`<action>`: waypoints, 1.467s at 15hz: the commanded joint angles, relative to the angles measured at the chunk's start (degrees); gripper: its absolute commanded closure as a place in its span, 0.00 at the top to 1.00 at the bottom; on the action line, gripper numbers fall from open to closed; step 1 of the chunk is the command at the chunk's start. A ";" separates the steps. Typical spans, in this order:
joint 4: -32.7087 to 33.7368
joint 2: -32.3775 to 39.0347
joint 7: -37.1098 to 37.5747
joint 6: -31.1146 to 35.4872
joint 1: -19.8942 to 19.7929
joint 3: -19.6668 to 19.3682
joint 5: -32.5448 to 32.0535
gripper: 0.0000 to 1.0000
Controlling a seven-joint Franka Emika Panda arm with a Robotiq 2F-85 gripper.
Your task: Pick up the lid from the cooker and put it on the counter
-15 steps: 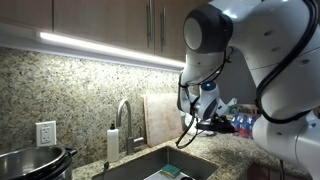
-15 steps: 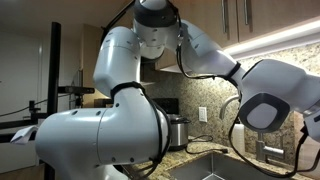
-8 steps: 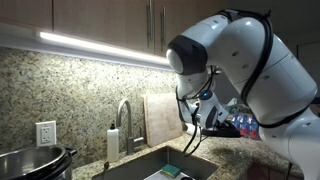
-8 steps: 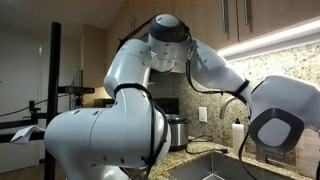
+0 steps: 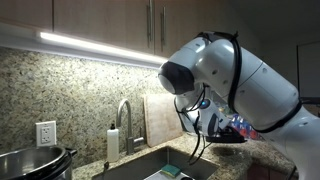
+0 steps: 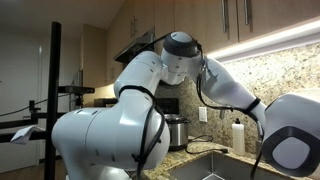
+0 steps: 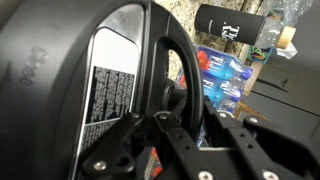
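My gripper should go on moving the black lid [image 5: 229, 134] down until it rests on the counter before it lets go, because the lid is hanging by its handle over clear counter [image 5: 234, 151] next to the sink.
In the wrist view my gripper [image 7: 190, 112] is shut on the curved handle [image 7: 176, 60] of the black round lid [image 7: 55, 70]. The lid fills the left of that view and carries a white label. In an exterior view the gripper [image 5: 213, 122] holds the lid [image 5: 226, 139] as a dark flat shape above the granite counter [image 5: 212, 152], right of the sink. The cooker [image 5: 35, 163] stands at the lower left with its steel pot uncovered. It also shows in an exterior view [image 6: 177, 130] behind the arm. There the gripper is hidden.
A sink [image 5: 160, 168] with a faucet [image 5: 125, 118], a soap bottle [image 5: 113, 142] and a leaning cutting board [image 5: 160, 120] sit along the backsplash. Water bottles [image 7: 215, 80] and a dark can [image 7: 230, 22] stand close beyond the lid. Cabinets hang above.
The arm has swung round, its large joint moving left across the exterior view. The gripper, still shut on the lid, has sunk a little toward the counter right of the sink.
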 commanded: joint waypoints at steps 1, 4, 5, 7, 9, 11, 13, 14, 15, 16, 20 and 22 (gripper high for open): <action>1.04 -4.22 3.12 0.92 0.27 0.77 0.60 0.07; 1.44 -6.60 3.50 -1.96 0.65 1.30 0.16 0.07; 2.27 -7.83 3.58 -3.72 0.66 0.91 0.03 0.07; 4.14 -10.42 3.53 -8.20 0.65 -0.13 -0.08 0.07; 5.21 -11.59 3.37 -9.03 0.64 -0.60 -0.01 0.07; 6.16 -12.56 3.28 -9.81 0.55 -0.79 0.23 0.07; 6.82 -13.11 3.12 -10.23 0.54 -0.86 0.39 0.06; 7.06 -13.23 3.01 -10.41 0.54 -0.86 0.43 0.08; 7.26 -13.35 2.93 -10.52 0.54 -0.85 0.47 0.40; 7.40 -13.47 2.84 -10.63 0.54 -0.85 0.46 0.41; 8.00 -13.52 1.99 -13.07 0.56 -0.52 0.86 0.66; 8.29 -13.47 1.68 -13.58 0.57 -0.48 1.02 0.79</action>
